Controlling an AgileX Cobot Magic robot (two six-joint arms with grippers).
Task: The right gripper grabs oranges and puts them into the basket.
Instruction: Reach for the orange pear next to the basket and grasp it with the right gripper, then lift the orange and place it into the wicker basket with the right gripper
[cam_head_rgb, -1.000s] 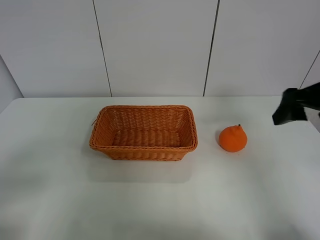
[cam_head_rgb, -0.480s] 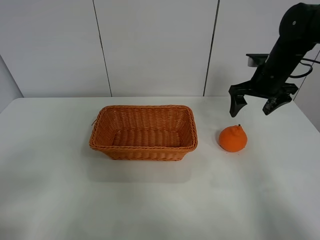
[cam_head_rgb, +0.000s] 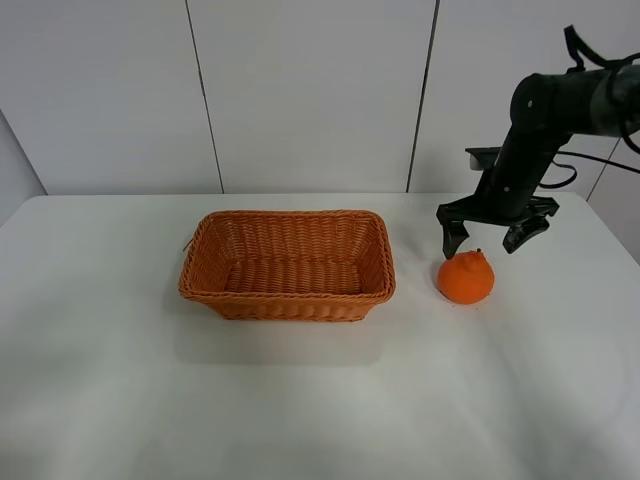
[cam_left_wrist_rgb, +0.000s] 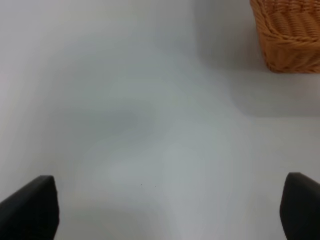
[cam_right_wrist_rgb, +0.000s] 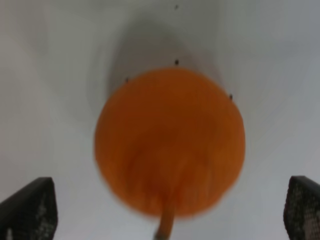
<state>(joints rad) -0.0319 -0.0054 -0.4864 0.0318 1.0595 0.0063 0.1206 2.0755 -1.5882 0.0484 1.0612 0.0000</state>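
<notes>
I expect the orange (cam_head_rgb: 466, 279) to settle upright in the basket instead of rolling over when I lower it, because it sits steadily with its knob (cam_head_rgb: 474, 254) up.
The orange (cam_head_rgb: 466, 277) sits on the white table to the right of the wicker basket (cam_head_rgb: 288, 264). My right gripper (cam_head_rgb: 485, 240) hangs open just above the orange, its dark prongs spread to either side of the knob. In the right wrist view the orange (cam_right_wrist_rgb: 170, 145) fills the middle, blurred, between the two fingertips (cam_right_wrist_rgb: 27, 210) at the lower corners. The basket is empty. My left gripper (cam_left_wrist_rgb: 167, 207) is open over bare table, with a basket corner (cam_left_wrist_rgb: 290, 35) in its view. The left arm does not show in the exterior view.
The white table (cam_head_rgb: 300, 400) runs wide in front of the basket and the orange. A panelled white wall (cam_head_rgb: 300, 90) stands behind the table's far edge. The table's right edge lies close to the right arm.
My right arm has swung in from the right edge and come down, so the open gripper now sits just above the orange. The orange and the basket have not moved.
</notes>
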